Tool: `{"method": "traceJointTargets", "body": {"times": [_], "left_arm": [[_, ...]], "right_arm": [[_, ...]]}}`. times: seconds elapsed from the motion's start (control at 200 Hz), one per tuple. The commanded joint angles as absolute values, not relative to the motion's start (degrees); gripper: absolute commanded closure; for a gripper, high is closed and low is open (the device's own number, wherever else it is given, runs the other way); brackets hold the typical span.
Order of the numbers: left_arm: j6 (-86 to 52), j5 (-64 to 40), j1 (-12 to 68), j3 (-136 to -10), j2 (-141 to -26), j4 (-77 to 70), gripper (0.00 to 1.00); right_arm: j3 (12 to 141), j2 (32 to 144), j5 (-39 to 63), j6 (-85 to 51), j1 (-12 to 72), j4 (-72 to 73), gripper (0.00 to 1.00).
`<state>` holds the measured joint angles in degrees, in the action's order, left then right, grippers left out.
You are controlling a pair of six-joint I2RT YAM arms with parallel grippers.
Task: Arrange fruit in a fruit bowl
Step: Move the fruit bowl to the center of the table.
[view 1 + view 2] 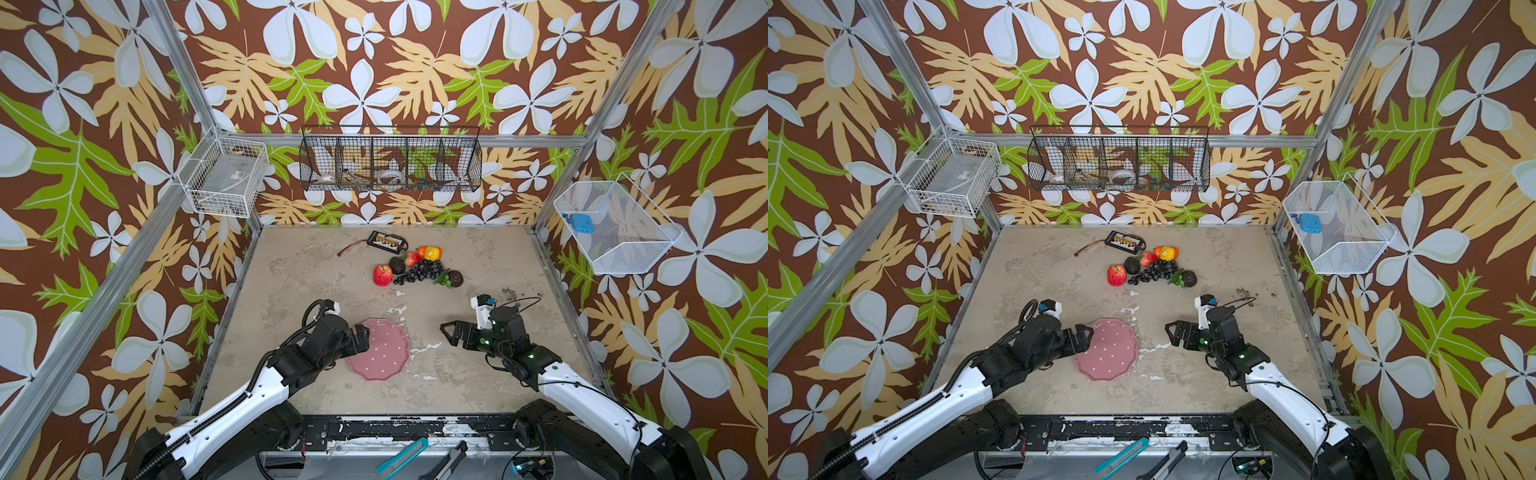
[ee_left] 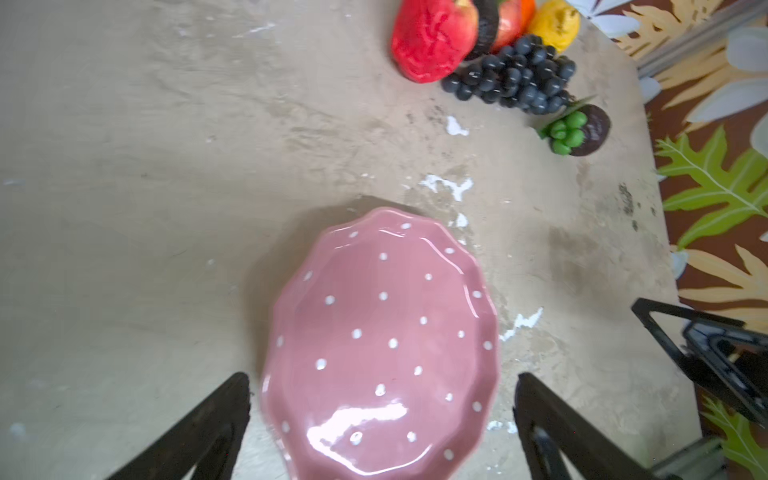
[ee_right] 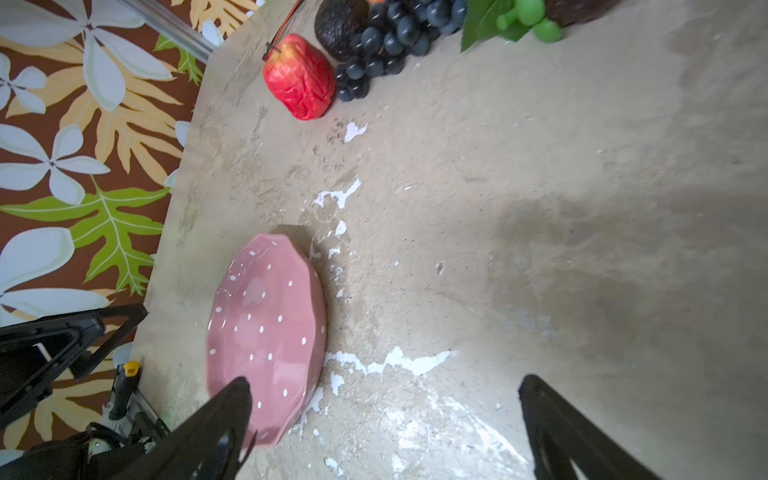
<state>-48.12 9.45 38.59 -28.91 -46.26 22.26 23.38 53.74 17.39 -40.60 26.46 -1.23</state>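
Note:
I should first push the fruit bowl (image 1: 380,350) between my open left gripper and open right gripper to bring it closer to the fruit, because it is off toward my left gripper's side.
The pink polka-dot fruit bowl (image 1: 384,353) (image 1: 1111,351) (image 2: 382,316) (image 3: 266,324) lies empty near the table's front. The fruit sits in a cluster farther back: a red apple (image 1: 382,275) (image 2: 434,39) (image 3: 301,77), a dark grape bunch (image 1: 419,271) (image 2: 515,77), a lemon (image 1: 433,252), an orange (image 1: 422,250), an avocado (image 1: 397,265) and a dark brown piece with green leaves (image 1: 455,278) (image 2: 594,129). My left gripper (image 1: 363,336) (image 1: 1084,334) (image 2: 382,378) hangs open over the bowl's left edge. Right of the bowl, my right gripper (image 1: 446,334) (image 1: 1169,332) (image 3: 384,381) is open over bare table.
A black gadget with a cable (image 1: 386,242) lies just behind the fruit. Wire baskets hang on the walls: white at left (image 1: 226,176), black at the back (image 1: 390,160), white at right (image 1: 615,226). A teal box cutter (image 1: 401,459) lies below the table's front edge.

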Motion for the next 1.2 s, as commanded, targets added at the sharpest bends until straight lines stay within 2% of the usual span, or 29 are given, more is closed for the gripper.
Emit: {"method": "traceJointTargets", "body": {"times": [0.0,0.195,0.4,0.611,0.821,0.931,1.196], "left_arm": [[-52.3,9.9,35.4,-26.2,-43.6,24.9,0.0],[-51.7,-1.1,32.2,-22.4,-49.8,17.4,0.0],[-51.2,-10.2,32.2,-20.6,-56.7,10.1,0.0],[-50.7,-15.1,32.6,-21.2,-60.4,5.3,0.0],[-52.1,-15.2,37.5,-23.4,-66.5,-1.4,0.0],[-52.5,-14.4,39.7,-25.1,-70.3,-4.6,0.0],[-51.8,-13.6,40.6,-27.4,-76.2,-10.2,0.0]], "right_arm": [[23.7,55.2,15.0,-43.8,31.4,3.0,0.0],[26.9,61.4,10.7,-45.0,42.1,5.3,0.0],[27.5,67.0,10.8,-46.1,45.8,8.5,0.0],[27.1,69.5,10.5,-46.1,46.1,9.1,0.0],[27.0,70.9,8.1,-45.6,45.9,7.4,0.0],[26.9,71.5,11.0,-46.5,44.5,8.7,0.01],[26.9,74.9,9.3,-48.1,38.9,5.8,0.01]]}}
